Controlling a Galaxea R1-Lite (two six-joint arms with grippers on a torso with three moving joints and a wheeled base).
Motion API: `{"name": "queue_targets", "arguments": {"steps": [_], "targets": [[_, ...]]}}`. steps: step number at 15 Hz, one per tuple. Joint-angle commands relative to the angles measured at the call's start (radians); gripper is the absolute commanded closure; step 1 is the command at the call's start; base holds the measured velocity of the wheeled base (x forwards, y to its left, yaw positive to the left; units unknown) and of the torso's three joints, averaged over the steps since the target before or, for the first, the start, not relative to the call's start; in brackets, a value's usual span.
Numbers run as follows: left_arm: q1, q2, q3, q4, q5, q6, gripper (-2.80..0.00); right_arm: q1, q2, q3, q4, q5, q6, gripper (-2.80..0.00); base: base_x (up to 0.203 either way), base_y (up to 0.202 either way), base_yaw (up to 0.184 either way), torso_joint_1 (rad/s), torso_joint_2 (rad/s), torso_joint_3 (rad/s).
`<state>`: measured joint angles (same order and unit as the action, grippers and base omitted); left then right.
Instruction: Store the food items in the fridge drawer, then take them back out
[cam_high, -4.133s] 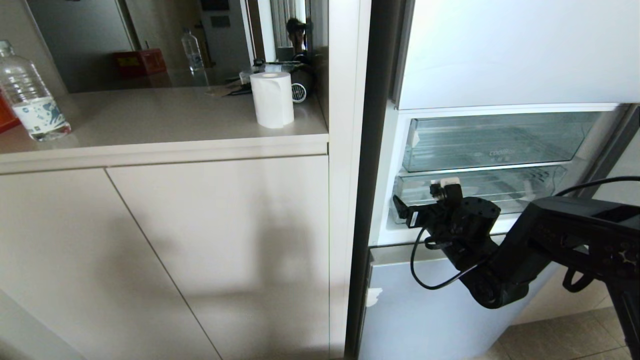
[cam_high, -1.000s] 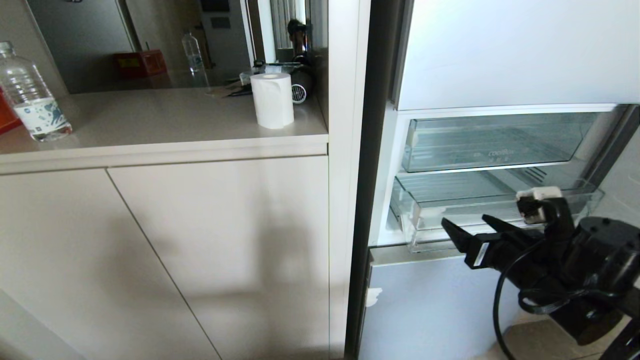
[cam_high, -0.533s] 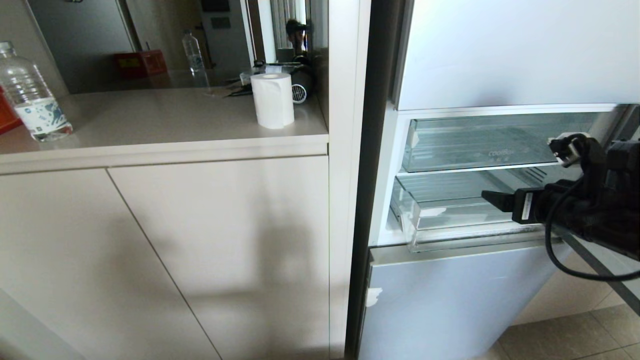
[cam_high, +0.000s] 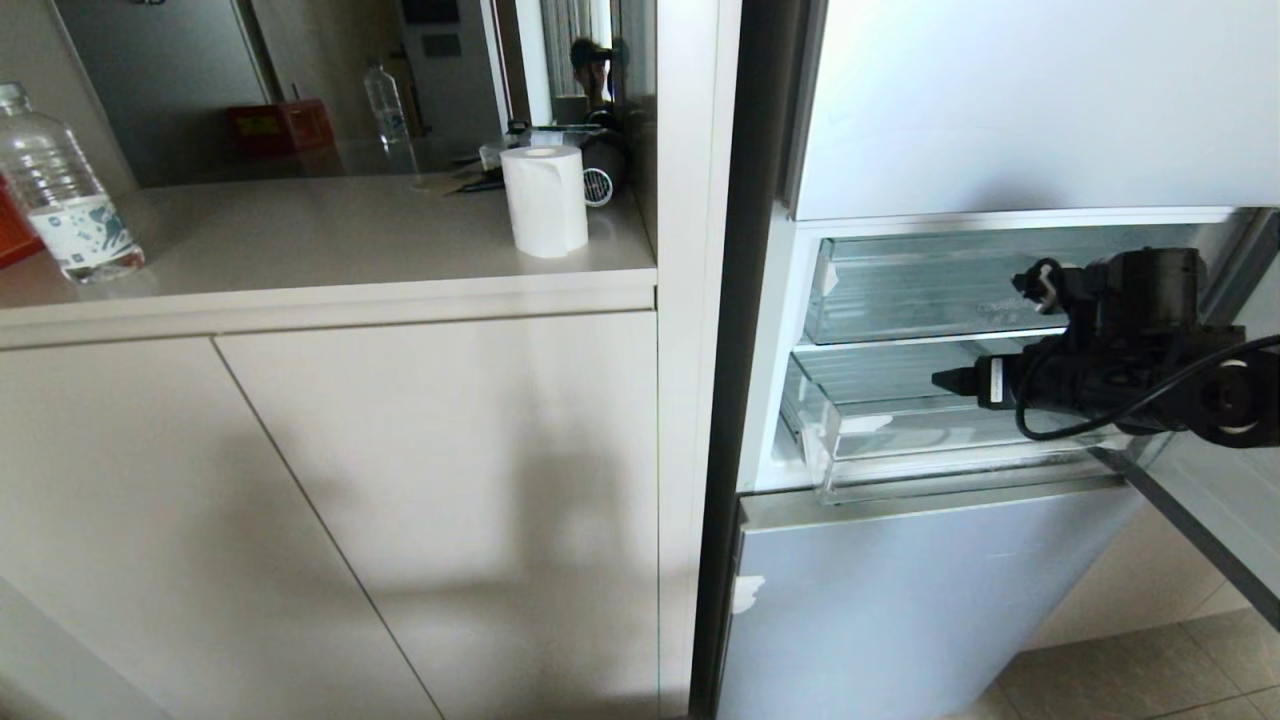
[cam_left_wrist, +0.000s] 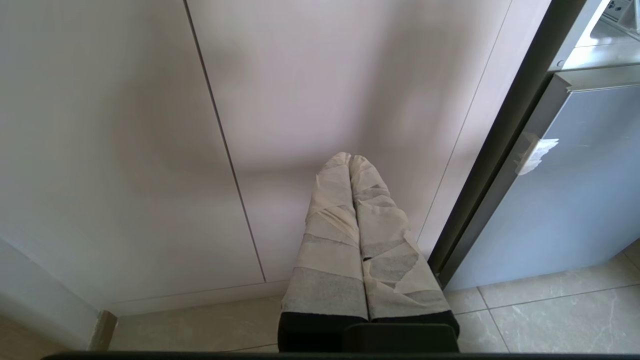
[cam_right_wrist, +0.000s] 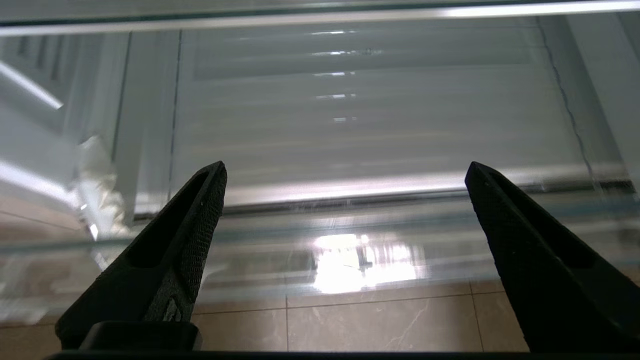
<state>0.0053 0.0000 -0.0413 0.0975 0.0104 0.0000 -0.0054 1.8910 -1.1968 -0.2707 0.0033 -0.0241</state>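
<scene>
I should pull the drawer's front edge (cam_high: 894, 438) farther out with my right gripper and then move back out of the way before storing food items, because the fridge drawer stands only partway out (cam_high: 858, 390) under the upper shelf.
The fridge drawer (cam_high: 900, 440), a clear bin with white tape scraps at its left corner, stands pulled partway out under the upper shelf. My right gripper (cam_high: 948, 380) hovers just over its right half, pointing left and apart from it. In the right wrist view the right gripper (cam_right_wrist: 345, 167) is open wide, with nothing between its black fingers (cam_right_wrist: 200, 220), and the fridge drawer's ridged floor (cam_right_wrist: 380, 115) and thick front lip lie ahead. My left gripper (cam_left_wrist: 350, 158), wrapped in tape, is shut and parked low before the cabinet door. The food items are out of view.
Above the drawer sits a clear bin with faint lettering (cam_high: 950, 290). The open fridge door (cam_high: 1200, 500) juts out at the right. A paper roll (cam_high: 545, 200) and a water bottle (cam_high: 65, 195) stand on the counter (cam_high: 300, 260). A person is mirrored (cam_high: 592, 65) behind it.
The drawer has slid out since the earliest frame. In the last second my right gripper rose from below the drawer's lip to over the drawer, levelled out and stayed open.
</scene>
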Motion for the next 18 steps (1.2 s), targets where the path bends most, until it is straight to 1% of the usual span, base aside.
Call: {"name": "queue_targets", "arguments": {"steps": [1,4,5,7,9,12,18], "targets": [[0.001,0.002,0.0,0.001,0.0,0.0,0.0,-0.014,0.119,-0.103,0.021,0.025,-0.004,-2.8,0.0,0.0,0.0,0.0,0.0,0.0],[0.001,0.002,0.0,0.001,0.0,0.0,0.0,-0.016,0.145,-0.154,0.133,0.032,-0.003,-2.8,0.0,0.0,0.0,0.0,0.0,0.0],[0.001,0.002,0.0,0.001,0.0,-0.001,0.0,-0.016,0.129,-0.155,0.171,0.032,-0.002,-2.8,0.0,0.0,0.0,0.0,0.0,0.0],[0.001,0.002,0.0,0.001,0.0,0.0,0.0,-0.018,0.08,-0.157,0.295,0.032,-0.001,-2.8,0.0,0.0,0.0,0.0,0.0,0.0],[0.001,0.002,0.0,0.001,0.0,0.0,0.0,-0.028,0.038,-0.158,0.374,0.034,-0.001,-2.8,0.0,0.0,0.0,0.0,0.0,0.0],[0.001,0.002,0.0,0.001,0.0,0.0,0.0,-0.049,-0.01,-0.15,0.449,0.042,0.0,-2.8,0.0,0.0,0.0,0.0,0.0,0.0],[0.001,0.002,0.0,0.001,0.0,0.0,0.0,-0.101,-0.074,-0.112,0.534,0.046,0.0,-2.8,0.0,0.0,0.0,0.0,0.0,0.0]]}}
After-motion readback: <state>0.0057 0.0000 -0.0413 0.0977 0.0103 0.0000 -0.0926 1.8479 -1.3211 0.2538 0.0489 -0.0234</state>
